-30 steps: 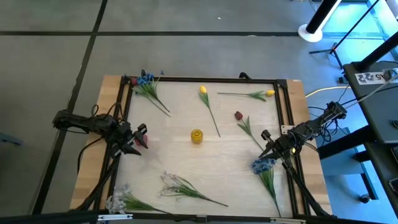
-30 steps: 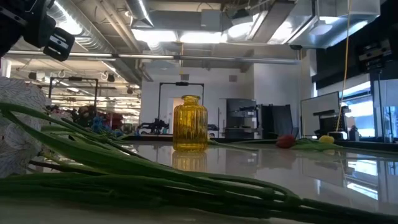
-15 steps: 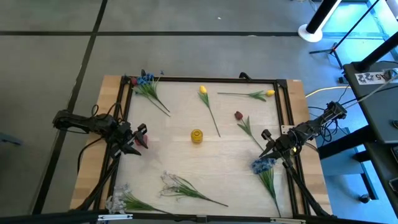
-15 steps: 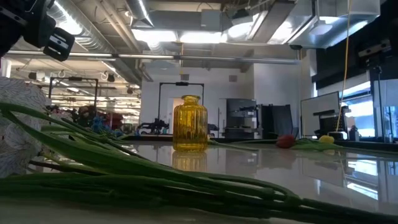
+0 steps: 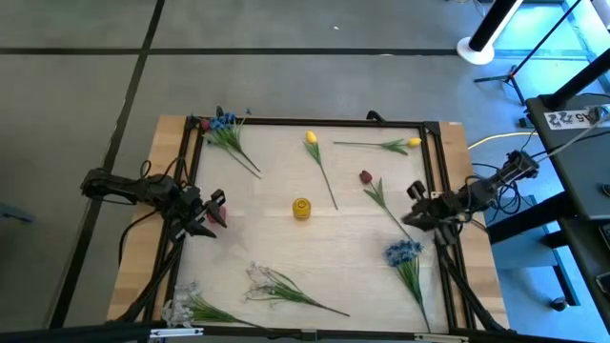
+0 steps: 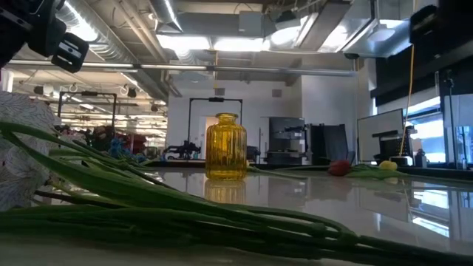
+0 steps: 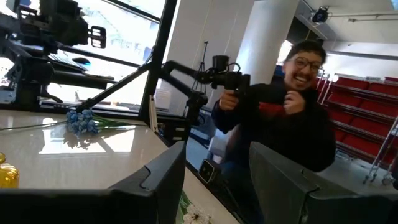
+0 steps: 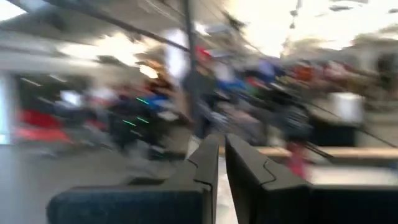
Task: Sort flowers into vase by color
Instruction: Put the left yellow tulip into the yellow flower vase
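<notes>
The stem (image 5: 327, 183) of the yellow tulip (image 5: 312, 140) next to the vase is straight. The tulip will stay stiff with its bloom held out when I pick it up.
A yellow glass vase (image 5: 301, 208) stands upright mid-table, also in the low view (image 6: 225, 146). Flowers lie flat around it: blue blooms at the far left (image 5: 221, 124) and near right (image 5: 402, 252), two yellow tulips (image 5: 311, 138) (image 5: 414, 143), a dark red bud (image 5: 365, 177), and white sprigs (image 5: 262, 278) near the front edge. My left gripper (image 5: 214, 205) hovers open at the table's left side, with nothing between its fingers (image 7: 217, 155). My right gripper (image 5: 415, 191) is shut, raised above the table's right side beyond the near-right blue blooms, and holds nothing (image 8: 222, 140).
A black frame (image 5: 315, 121) runs around the work surface. Long green stems (image 6: 185, 214) fill the foreground of the low view. A person (image 7: 292, 118) stands beyond the table in the left wrist view. Stands and cables (image 5: 562, 114) sit to the table's right.
My right gripper has risen and tipped upward at the table's right side, shifting a little toward the far edge and staying shut. The near-right blue blooms now lie uncovered. No flower has moved.
</notes>
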